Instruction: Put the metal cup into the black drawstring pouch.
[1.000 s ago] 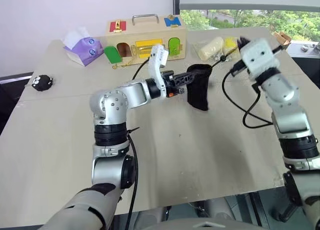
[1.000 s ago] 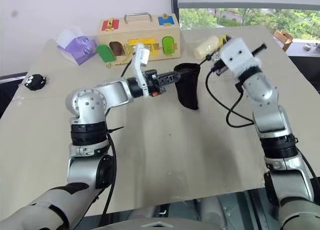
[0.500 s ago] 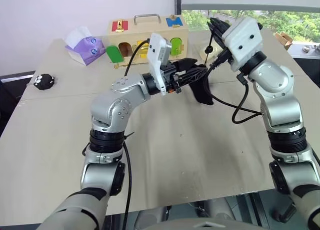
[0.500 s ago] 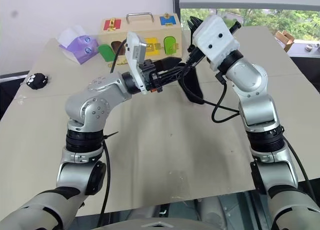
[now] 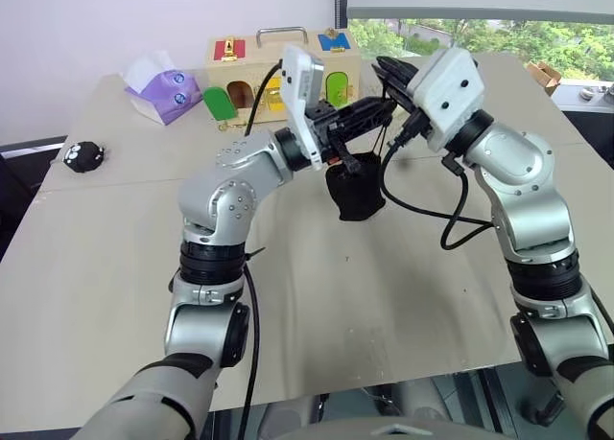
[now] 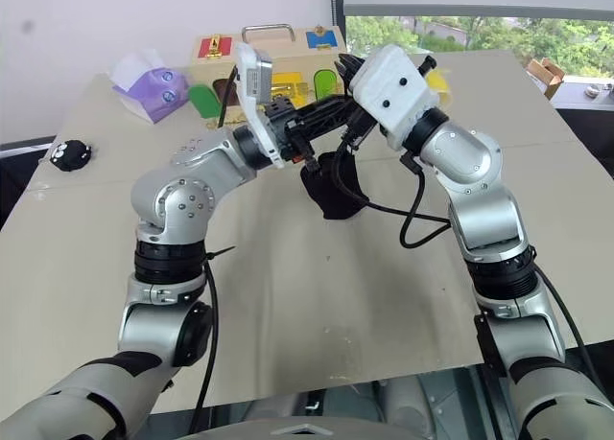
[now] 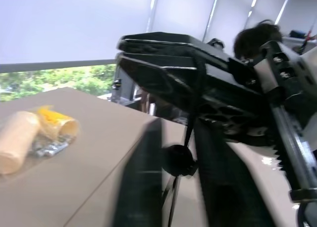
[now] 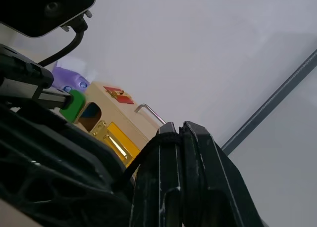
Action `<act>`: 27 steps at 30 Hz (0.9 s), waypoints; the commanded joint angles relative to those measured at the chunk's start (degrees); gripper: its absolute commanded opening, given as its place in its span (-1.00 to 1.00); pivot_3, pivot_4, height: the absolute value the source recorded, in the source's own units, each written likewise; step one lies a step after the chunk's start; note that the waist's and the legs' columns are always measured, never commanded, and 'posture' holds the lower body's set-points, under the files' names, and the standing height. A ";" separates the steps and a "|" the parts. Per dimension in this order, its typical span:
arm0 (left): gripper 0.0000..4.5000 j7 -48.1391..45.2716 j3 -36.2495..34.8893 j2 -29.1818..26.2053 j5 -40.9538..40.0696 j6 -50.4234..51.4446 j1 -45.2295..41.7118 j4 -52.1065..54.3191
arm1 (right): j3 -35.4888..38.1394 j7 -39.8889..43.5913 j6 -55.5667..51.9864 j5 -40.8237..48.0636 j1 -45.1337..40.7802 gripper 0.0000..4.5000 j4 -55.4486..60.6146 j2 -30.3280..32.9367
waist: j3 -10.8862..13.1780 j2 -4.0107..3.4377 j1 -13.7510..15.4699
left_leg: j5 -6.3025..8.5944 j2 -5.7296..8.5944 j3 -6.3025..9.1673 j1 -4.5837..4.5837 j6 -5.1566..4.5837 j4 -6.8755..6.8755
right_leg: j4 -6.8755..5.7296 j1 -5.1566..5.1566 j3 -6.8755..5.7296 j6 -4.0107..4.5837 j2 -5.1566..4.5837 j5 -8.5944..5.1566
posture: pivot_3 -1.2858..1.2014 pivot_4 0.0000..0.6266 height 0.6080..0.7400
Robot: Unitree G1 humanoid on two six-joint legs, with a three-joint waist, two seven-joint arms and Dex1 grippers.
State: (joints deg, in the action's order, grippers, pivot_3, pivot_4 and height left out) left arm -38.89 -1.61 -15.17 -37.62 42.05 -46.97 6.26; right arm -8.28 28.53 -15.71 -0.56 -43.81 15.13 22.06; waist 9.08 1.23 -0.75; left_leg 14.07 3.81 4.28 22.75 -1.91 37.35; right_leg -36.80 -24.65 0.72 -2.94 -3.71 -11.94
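The toggle bead [image 7: 178, 160] is at the ends of my left gripper's fingers, so next my left gripper opens and takes it deeper while my right gripper lifts the cord [image 7: 188, 133].
The black drawstring pouch [image 5: 355, 196] hangs bunched over the middle of the table, its bottom close to the tabletop. Thin black cords run from it up to both grippers. My left gripper [image 5: 377, 111] is raised just above the pouch, its fingers apart on either side of a cord. In the left wrist view the toggle bead [image 7: 178, 160] sits on that cord between the two fingers. My right gripper [image 5: 386, 73] is just to the right of the left one, shut with a cord [image 8: 148, 153] coming out beside its fingers. The metal cup is out of view.
A wooden lock box [image 5: 278, 71] stands at the back of the table. A purple tissue pack [image 5: 158, 90] lies at the back left and a round black toy [image 5: 83, 155] near the left edge. Yellow wrapped cylinders [image 7: 49, 130] lie at the back right.
My right gripper has swung left until it meets the left gripper. The pouch, which hung long with its mouth open, is now drawn into a short bunch under both grippers.
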 commanded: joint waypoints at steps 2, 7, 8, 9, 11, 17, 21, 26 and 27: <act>-0.97 -1.54 2.58 -1.36 2.03 -1.96 1.31 2.14 | 1.85 -2.31 1.99 -0.66 -3.08 -1.00 1.86 -1.07 | 0.00 0.00 -0.07 | 0.00 0.00 0.00 -0.01 0.00 0.00 | 0.00 -0.01 0.01 0.00 0.01 0.00 | 0.03 -0.52 1.00; -0.97 -2.57 6.30 -4.06 7.29 -4.52 3.48 0.26 | 5.42 -9.90 8.17 -4.84 -8.34 -1.00 -2.89 -1.52 | 0.00 -0.01 -0.07 | 0.00 0.01 -0.04 -0.02 0.00 -0.03 | -0.04 -0.06 0.06 0.03 0.02 0.02 | 0.03 -0.52 1.00; -0.97 -2.89 6.68 -4.35 7.80 -4.83 3.80 0.07 | 5.80 -10.48 8.81 -5.09 -8.95 -1.00 -3.41 -1.41 | 0.00 -0.01 -0.05 | 0.00 0.00 -0.02 -0.02 0.00 -0.02 | -0.04 -0.06 0.04 0.03 0.07 0.02 | 0.03 -0.52 1.00; -0.97 -3.27 7.16 -4.65 8.42 -5.22 4.21 -0.03 | 6.17 -11.06 9.35 -5.26 -9.45 -1.00 -3.72 -1.41 | 0.00 -0.01 -0.01 | 0.00 0.00 -0.02 -0.02 0.00 -0.03 | -0.04 -0.06 0.03 0.03 0.10 0.02 | 0.03 -0.52 1.00; -0.97 -4.06 8.27 -5.23 9.70 -5.99 4.97 -0.30 | 6.78 -12.31 10.09 -5.71 -10.23 -1.00 -3.77 -1.71 | 0.00 0.00 0.06 | 0.00 -0.01 0.01 0.00 0.00 -0.03 | -0.01 -0.06 0.01 0.03 0.09 0.02 | 0.03 -0.52 1.00; -0.97 -4.99 8.73 -5.30 11.55 -8.10 6.27 -1.19 | 7.43 -13.78 10.82 -5.42 -11.19 -1.00 -3.99 -1.97 | 0.00 -0.01 -0.02 | 0.00 0.00 -0.02 0.01 0.00 -0.04 | 0.00 -0.06 0.04 0.03 0.03 0.02 | 0.03 -0.52 1.00; -0.87 -3.89 1.45 -1.38 5.30 -8.98 3.26 -1.12 | 5.74 -11.55 10.79 -5.04 -8.72 -1.00 -3.59 -1.92 | 0.00 0.00 -0.02 | 0.00 -0.02 -0.01 0.00 0.00 -0.02 | -0.03 -0.06 0.03 0.03 0.03 0.02 | 0.03 -0.52 1.00; -0.25 -2.99 -1.83 0.81 3.93 -13.31 0.24 0.01 | 4.41 -9.80 10.78 -5.31 -7.65 -1.00 -4.25 -1.85 | 0.00 0.00 -0.07 | 0.00 -0.02 -0.01 0.00 0.00 -0.02 | -0.02 -0.06 0.03 0.03 0.00 0.02 | 0.03 -0.52 1.00; -0.25 -3.10 -2.12 1.14 3.35 -13.36 -0.02 0.51 | 4.16 -9.41 10.75 -5.27 -7.43 -1.00 -4.25 -1.84 | 0.00 0.00 -0.06 | 0.00 -0.02 -0.03 0.00 0.00 -0.02 | -0.02 -0.06 0.04 0.04 0.00 0.02 | 0.03 -0.52 1.00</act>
State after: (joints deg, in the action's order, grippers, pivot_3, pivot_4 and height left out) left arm -41.99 -2.68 -14.52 -32.53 30.15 -46.21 4.14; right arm -4.37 18.64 -5.93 -6.00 -50.47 9.60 20.01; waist 9.08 1.23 -0.81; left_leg 14.07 3.79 4.25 22.75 -1.91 37.33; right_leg -36.82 -24.71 0.75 -2.91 -3.71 -11.92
